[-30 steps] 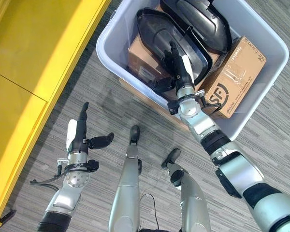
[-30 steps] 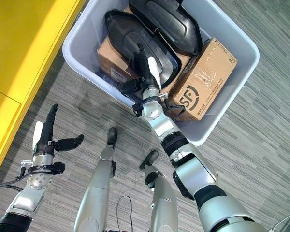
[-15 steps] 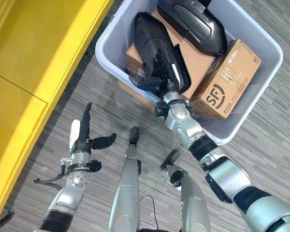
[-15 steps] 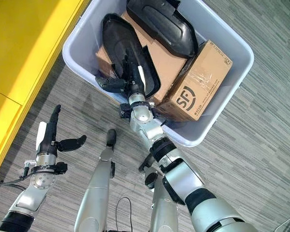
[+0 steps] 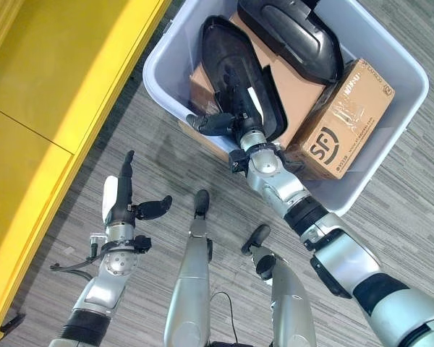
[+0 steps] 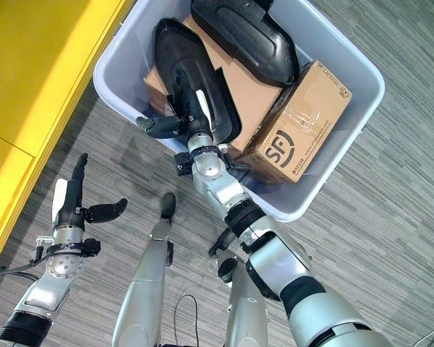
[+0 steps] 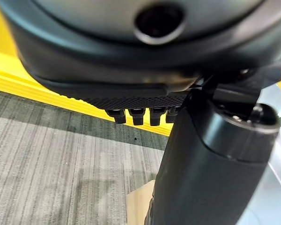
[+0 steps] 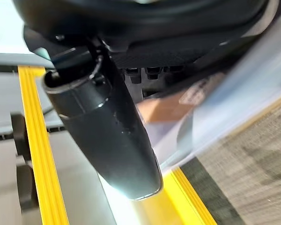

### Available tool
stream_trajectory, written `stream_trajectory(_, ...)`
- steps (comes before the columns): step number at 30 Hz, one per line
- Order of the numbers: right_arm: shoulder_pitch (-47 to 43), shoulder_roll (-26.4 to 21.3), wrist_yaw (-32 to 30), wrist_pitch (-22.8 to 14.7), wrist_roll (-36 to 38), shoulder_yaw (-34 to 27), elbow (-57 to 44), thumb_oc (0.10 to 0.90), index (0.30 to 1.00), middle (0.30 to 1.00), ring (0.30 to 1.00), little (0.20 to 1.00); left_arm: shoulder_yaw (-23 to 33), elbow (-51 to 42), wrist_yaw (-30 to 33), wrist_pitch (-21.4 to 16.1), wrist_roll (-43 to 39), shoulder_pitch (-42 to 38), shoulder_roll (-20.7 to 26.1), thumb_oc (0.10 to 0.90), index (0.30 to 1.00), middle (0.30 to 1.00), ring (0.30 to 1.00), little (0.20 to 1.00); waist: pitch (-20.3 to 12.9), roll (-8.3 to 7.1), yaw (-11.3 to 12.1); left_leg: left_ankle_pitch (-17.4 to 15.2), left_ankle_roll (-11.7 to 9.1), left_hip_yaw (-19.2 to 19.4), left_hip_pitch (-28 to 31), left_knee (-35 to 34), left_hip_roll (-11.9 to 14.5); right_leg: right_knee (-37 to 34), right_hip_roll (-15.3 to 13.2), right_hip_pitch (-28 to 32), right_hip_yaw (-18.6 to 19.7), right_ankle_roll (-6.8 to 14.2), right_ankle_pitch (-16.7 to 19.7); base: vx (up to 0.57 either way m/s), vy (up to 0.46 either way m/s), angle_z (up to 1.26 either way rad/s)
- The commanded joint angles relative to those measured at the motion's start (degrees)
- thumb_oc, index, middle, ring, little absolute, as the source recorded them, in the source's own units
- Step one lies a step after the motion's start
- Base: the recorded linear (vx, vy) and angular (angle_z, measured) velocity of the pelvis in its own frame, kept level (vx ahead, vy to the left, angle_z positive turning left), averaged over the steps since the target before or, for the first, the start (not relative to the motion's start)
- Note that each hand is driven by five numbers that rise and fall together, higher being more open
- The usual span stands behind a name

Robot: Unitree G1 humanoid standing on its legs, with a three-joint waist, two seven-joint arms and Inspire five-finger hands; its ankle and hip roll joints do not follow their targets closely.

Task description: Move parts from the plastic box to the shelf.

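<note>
My gripper will lift the long black part (image 5: 228, 54), and the long part will come free alone, because brown cardboard (image 5: 283, 76) shows between it and the wider one.
A pale grey plastic box (image 5: 165, 92) stands on a cardboard box ahead. It holds two black moulded parts: a long one (image 5: 228, 54) near its left wall and a wider one (image 5: 293, 32) at the far side. My right hand (image 5: 240, 116) reaches over the near rim and lies open on the long part, fingers straight along it, thumb (image 5: 206, 123) spread out above the rim. My left hand (image 5: 119, 199) hovers open over the floor at lower left, holding nothing. The yellow shelf (image 5: 58, 87) runs along the left.
Brown cardboard boxes lie under the black parts, and a taped one (image 5: 343, 119) leans against the box's right wall. Grey striped carpet (image 6: 390, 188) surrounds the box. The shelf's yellow edge (image 7: 47, 91) lies just past my left hand.
My right hand has slid from the middle of the box toward its near left side, along the long black part, and its thumb has stayed spread out. The left hand has barely moved.
</note>
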Motion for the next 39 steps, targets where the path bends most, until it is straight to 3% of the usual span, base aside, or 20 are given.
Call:
stream_trajectory(1, -5.2, 1.3, 2.5, -2.0, -9.0, 1.2, -6.5, 0.900, 1.000, 1.000, 1.000, 1.000, 0.3, -5.9, 3.2, -3.1, 1.5, 3.2, 3.4, 0.900, 1.000, 1.000, 1.000, 1.000, -0.4, -0.66, 1.4, -6.4, 1.3, 4.1, 1.6, 2.2, 2.0, -4.1, -3.6, 1.6, 4.9, 6.1, 5.6, 0.00, 0.000, 0.00)
stream_trajectory(13, -3.6, -9.8, 5.8, -1.5, -12.6, 2.2, -23.5, 0.900, 1.000, 1.000, 1.000, 1.000, 5.7, -8.2, 3.4, -2.4, 1.2, 7.1, 2.7, 0.900, 1.000, 1.000, 1.000, 1.000, -0.4, -4.45, -1.4, -6.5, 1.0, 4.5, 1.6, 2.5, 2.8, -4.3, -3.3, 1.6, 5.0, 6.1, 5.6, 0.00, -0.004, -0.01)
stream_trajectory(16, -2.6, -14.5, 6.9, -1.9, -11.9, 1.6, -28.3, 0.900, 1.000, 1.000, 1.000, 1.000, 7.0, -9.0, 3.2, -2.3, 1.2, 8.1, 2.5, 0.900, 1.000, 1.000, 1.000, 1.000, -0.4, -5.46, -2.1, -6.5, 1.0, 4.6, 1.9, 2.4, 3.0, -4.1, -3.3, 1.5, 5.1, 6.1, 5.7, 0.00, 0.000, 0.00)
stream_trajectory(19, -1.3, -23.3, 8.4, -3.3, -10.2, 0.2, -37.7, 0.900, 1.000, 1.000, 1.000, 1.000, 9.1, -10.0, 2.9, -2.2, 1.5, 9.8, 2.6, 0.900, 1.000, 1.000, 1.000, 1.000, -0.4, -6.96, -3.1, -6.6, 0.9, 4.9, 2.3, 2.4, 3.3, -4.2, -3.1, 1.9, 5.2, 6.2, 5.6, 0.00, -0.006, 0.01)
stream_trajectory(25, 0.7, -29.9, 11.1, -4.2, -7.4, -0.8, -45.2, 0.900, 1.000, 1.000, 1.000, 1.000, 10.9, -11.4, 2.3, -2.0, 1.6, 11.6, 2.5, 0.900, 1.000, 1.000, 1.000, 1.000, -0.4, -8.28, -3.9, -6.7, 0.8, 5.2, 3.0, 2.5, 3.5, -4.3, -2.9, 2.4, 5.3, 6.2, 5.6, 0.00, -0.010, -0.05)
stream_trajectory(26, 2.0, -34.1, 12.0, -4.6, -7.0, -1.7, -48.6, 0.900, 1.000, 1.000, 1.000, 1.000, 12.0, -11.9, 2.1, -1.9, 1.8, 12.5, 2.5, 0.900, 1.000, 1.000, 1.000, 1.000, -0.4, -8.95, -4.3, -6.7, 0.8, 5.3, 3.0, 2.5, 3.7, -4.4, -2.8, 2.5, 5.4, 6.2, 5.6, 0.00, -0.016, -0.10)
stream_trajectory(30, 4.0, -38.5, 13.5, -4.9, -6.6, -2.3, -50.7, 0.900, 1.000, 1.000, 1.000, 1.000, 13.0, -12.6, 1.9, -2.1, 1.9, 13.4, 2.4, 0.900, 1.000, 1.000, 1.000, 1.000, -0.4, -9.42, -4.6, -6.7, 0.8, 5.2, 3.1, 2.5, 3.8, -4.3, -2.8, 2.5, 5.3, 6.2, 5.6, 0.00, -0.005, -0.02)
stream_trajectory(35, 6.5, -40.2, 13.5, -4.8, -7.2, -2.9, -49.9, 0.900, 1.000, 1.000, 1.000, 1.000, 13.3, -12.8, 1.6, -2.2, 1.7, 14.0, 2.1, 0.900, 1.000, 1.000, 1.000, 1.000, -0.4, -9.47, -4.7, -6.6, 0.8, 5.1, 3.2, 2.4, 3.8, -4.4, -2.7, 2.5, 5.2, 6.2, 5.6, 0.00, 0.000, 0.00)
stream_trajectory(39, 7.5, -40.4, 11.9, -4.1, -14.2, -3.9, -47.8, 0.900, 1.000, 1.000, 1.000, 1.000, 13.2, -13.0, 2.0, -2.5, 2.0, 14.2, 1.9, 0.900, 1.000, 1.000, 1.000, 1.000, -0.4, -9.09, -4.6, -6.6, 0.8, 5.0, 3.0, 2.3, 3.9, -4.3, -2.8, 2.3, 5.2, 6.2, 5.5, 0.00, 0.000, 0.00)
